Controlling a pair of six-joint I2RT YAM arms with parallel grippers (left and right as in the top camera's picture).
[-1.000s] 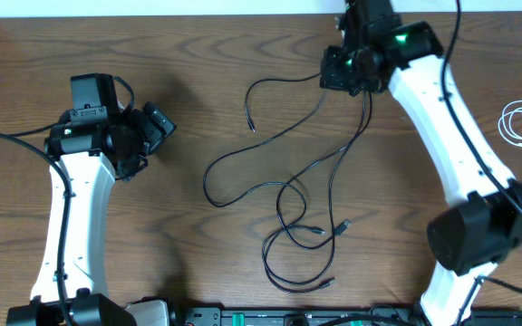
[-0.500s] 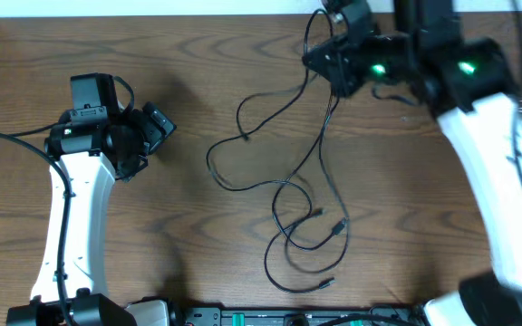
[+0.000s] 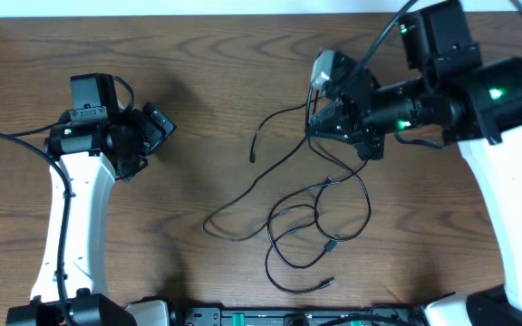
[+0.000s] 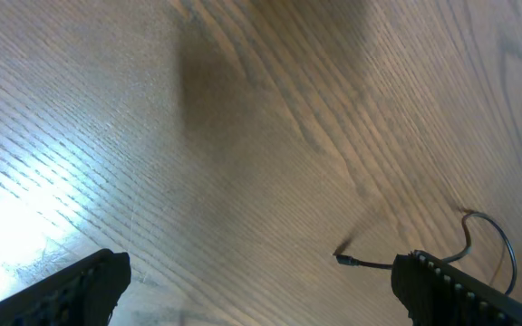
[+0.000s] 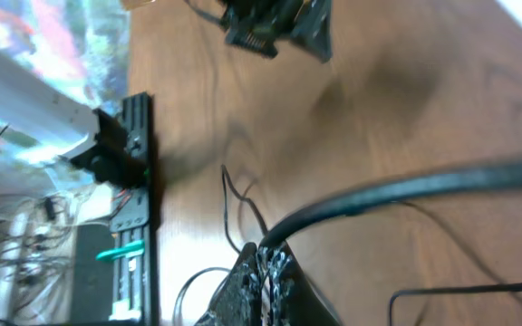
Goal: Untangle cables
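Observation:
My right gripper should go on toward the open wood [image 3: 196,127] beside my left gripper and let go there, as the black cable is up above the tangle [image 3: 311,101].
Several thin black cables [image 3: 315,210] lie in a tangled set of loops on the wooden table [image 3: 198,54]. My right gripper [image 3: 315,116] is raised over the tangle's far end and is shut on black cable strands that hang down to the pile. In the right wrist view the fingertips [image 5: 265,264] are pressed together with a black cable [image 5: 397,190] running out between them. One loose plug end [image 3: 254,158] lies left of the tangle; the same plug end [image 4: 343,260] shows near my left gripper [image 4: 265,290]. That left gripper [image 3: 155,136] stands open with nothing in it, well left of the cables.
A black rail with electronics [image 3: 270,317] runs along the table's front edge, close to the lowest cable loop. The rail [image 5: 134,181] also shows in the right wrist view, with my left arm [image 5: 275,27] at the top.
The right arm has swung from the far edge toward the table's middle and turned sideways, dragging the held cable strands with it; the loops have shifted and spread. The left arm has not moved.

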